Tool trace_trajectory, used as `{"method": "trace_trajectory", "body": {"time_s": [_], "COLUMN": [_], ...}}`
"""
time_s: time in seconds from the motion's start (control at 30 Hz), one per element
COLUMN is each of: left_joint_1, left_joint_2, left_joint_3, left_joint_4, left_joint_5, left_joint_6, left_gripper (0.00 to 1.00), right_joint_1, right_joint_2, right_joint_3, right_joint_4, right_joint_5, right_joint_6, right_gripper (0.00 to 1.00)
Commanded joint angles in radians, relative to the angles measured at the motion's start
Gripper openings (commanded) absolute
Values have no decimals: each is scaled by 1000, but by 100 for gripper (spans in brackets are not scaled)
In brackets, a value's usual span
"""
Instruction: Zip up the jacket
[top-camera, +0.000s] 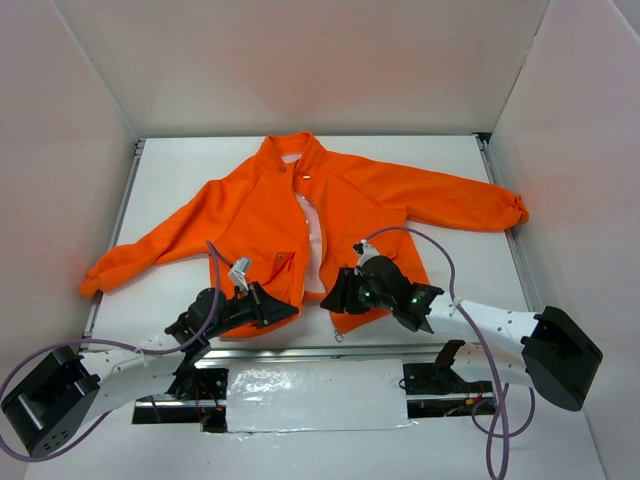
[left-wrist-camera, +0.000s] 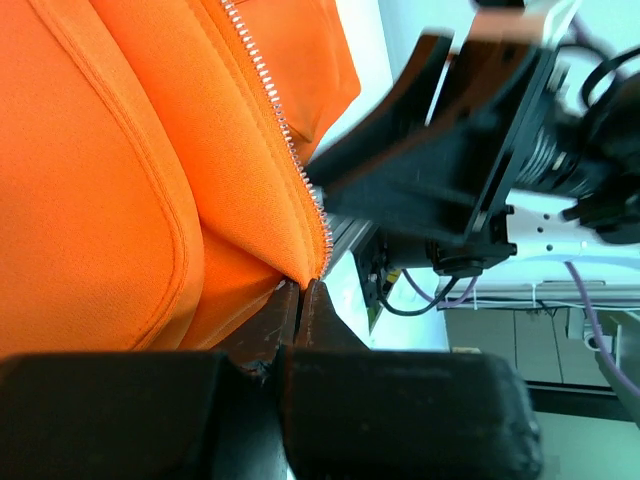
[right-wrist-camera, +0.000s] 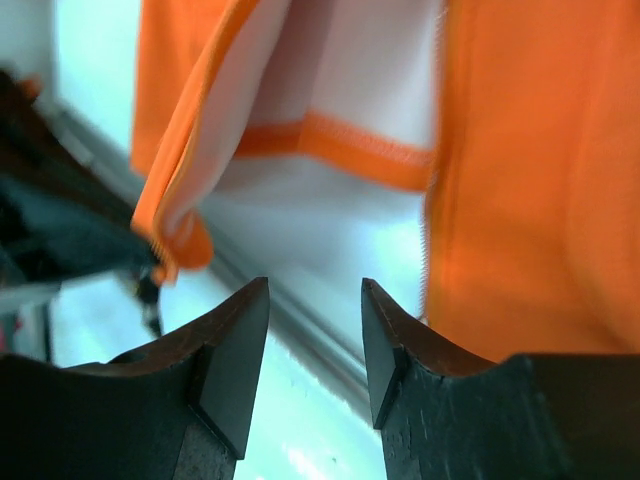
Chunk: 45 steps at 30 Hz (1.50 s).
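Note:
I should hold the zipper's edge (left-wrist-camera: 324, 232) with my right gripper while my left gripper takes the jacket's hem farther in, because my left gripper crowds the zipper's bottom end (left-wrist-camera: 322, 268).
The orange jacket (top-camera: 260, 215) lies open on the white table, collar at the far side and hem toward the arms. Its pale zipper (left-wrist-camera: 285, 130) runs down the left front panel in the left wrist view. My left gripper (top-camera: 290, 310) is shut on the bottom corner of that left panel (left-wrist-camera: 300, 262) at the zipper's end. My right gripper (top-camera: 335, 295) is open and empty, just left of the right panel's hem (right-wrist-camera: 540, 180). In the right wrist view the left panel's pinched corner (right-wrist-camera: 175, 235) hangs to the left of its fingers (right-wrist-camera: 245, 350).
The table's near metal edge (top-camera: 300, 352) runs just in front of both grippers. White walls enclose the table on three sides. The sleeves spread to the left (top-camera: 130, 262) and right (top-camera: 470, 205).

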Motion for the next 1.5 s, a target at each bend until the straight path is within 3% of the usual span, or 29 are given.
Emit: {"method": "trace_trajectory", "body": {"time_s": [0.0,0.17,0.5,0.9,1.23,1.37,1.47], "left_joint_1": [-5,-5,-7,-7,-10,-8,-8], "left_joint_2": [3,15,46,70,81,69,58], "left_joint_3": [-9,-12,-6,0,0,7,7], "left_joint_4": [49,73,127,136,156,147,129], "left_joint_5": [-19,-13,18,27,38,46,41], "left_joint_6": [-19,-28,-47,-44,-45,-41,-44], "left_gripper": [0,0,0,0,0,0,24], "right_joint_1": [5,5,5,4,5,5,5], "right_joint_2": [-83,-88,126,196,219,221,216], "right_joint_3": [-86,-88,-14,21,17,15,9], "right_joint_4": [197,335,494,533,540,517,508], "right_joint_5": [-150,-258,-316,-336,-327,-307,-295], "right_joint_6": [-11,20,70,81,90,81,69], "right_gripper": [49,49,45,38,21,2,0]}}
